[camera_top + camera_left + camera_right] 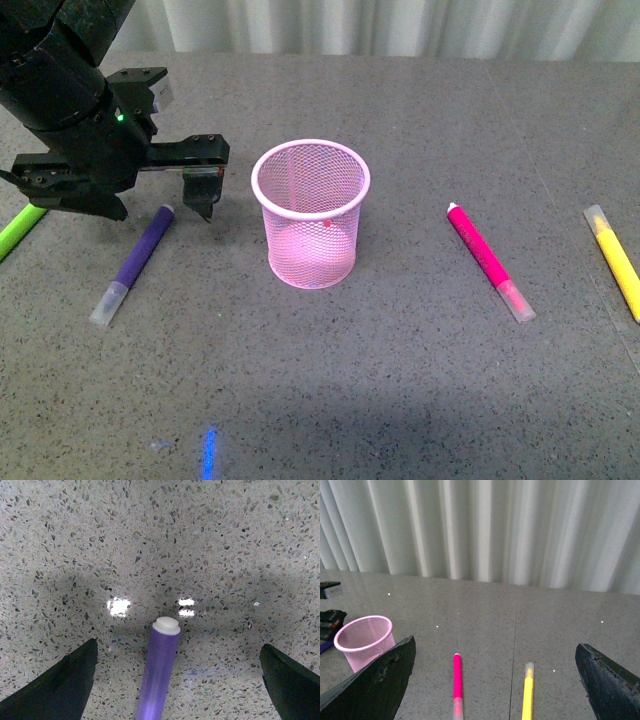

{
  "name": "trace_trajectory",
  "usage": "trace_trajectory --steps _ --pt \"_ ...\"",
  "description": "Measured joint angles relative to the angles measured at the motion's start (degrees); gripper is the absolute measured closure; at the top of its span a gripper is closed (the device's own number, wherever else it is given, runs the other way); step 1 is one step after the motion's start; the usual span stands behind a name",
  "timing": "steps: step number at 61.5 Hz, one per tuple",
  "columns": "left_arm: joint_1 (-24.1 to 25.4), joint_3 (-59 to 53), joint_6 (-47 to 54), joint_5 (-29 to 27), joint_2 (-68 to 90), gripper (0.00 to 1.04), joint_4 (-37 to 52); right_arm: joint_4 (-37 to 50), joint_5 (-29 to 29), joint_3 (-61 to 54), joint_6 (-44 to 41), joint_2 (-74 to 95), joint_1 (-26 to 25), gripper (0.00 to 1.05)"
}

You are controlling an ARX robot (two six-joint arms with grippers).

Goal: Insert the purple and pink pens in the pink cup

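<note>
The purple pen (pixel 141 254) is much narrower than the pink cup's opening (pixel 311 179), so the pen will tip against the cup's rim when the robot puts it in.
The pink cup (pixel 310 215) stands upright at the table's middle. The purple pen (pixel 140 255) lies to its left, white plug pointing away from me. My left gripper (pixel 160 203) is open and hovers low over the pen's far end. In the left wrist view the purple pen (pixel 160 670) lies between the spread fingers of the left gripper (pixel 178 644), untouched. The pink pen (pixel 487 258) lies right of the cup. In the right wrist view my right gripper (pixel 495 642) is open and empty, above and behind the pink pen (pixel 456 680), with the cup (pixel 364 640) off to one side.
A yellow marker (pixel 618 262) lies at the right edge, also in the right wrist view (pixel 527 695). A green marker (pixel 18 232) lies at the left edge, beside the left arm. White curtains (pixel 485 530) hang behind the table.
</note>
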Motion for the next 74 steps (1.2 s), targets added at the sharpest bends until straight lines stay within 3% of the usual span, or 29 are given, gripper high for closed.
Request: trace_trajectory --steps 32,48,61,74 --pt "2.0 2.7 2.5 0.5 3.0 0.1 0.2 0.0 0.0 0.0 0.0 0.0 0.0 0.07" --pt "2.6 2.9 2.4 0.5 3.2 0.49 0.3 0.0 0.0 0.0 0.0 0.0 0.0 0.07" --pt "2.6 2.9 2.3 0.9 3.3 0.95 0.3 0.0 0.0 0.0 0.0 0.0 0.0 0.07" --pt "2.7 2.9 2.2 1.3 3.3 0.98 0.3 0.0 0.0 0.0 0.0 0.0 0.0 0.07"
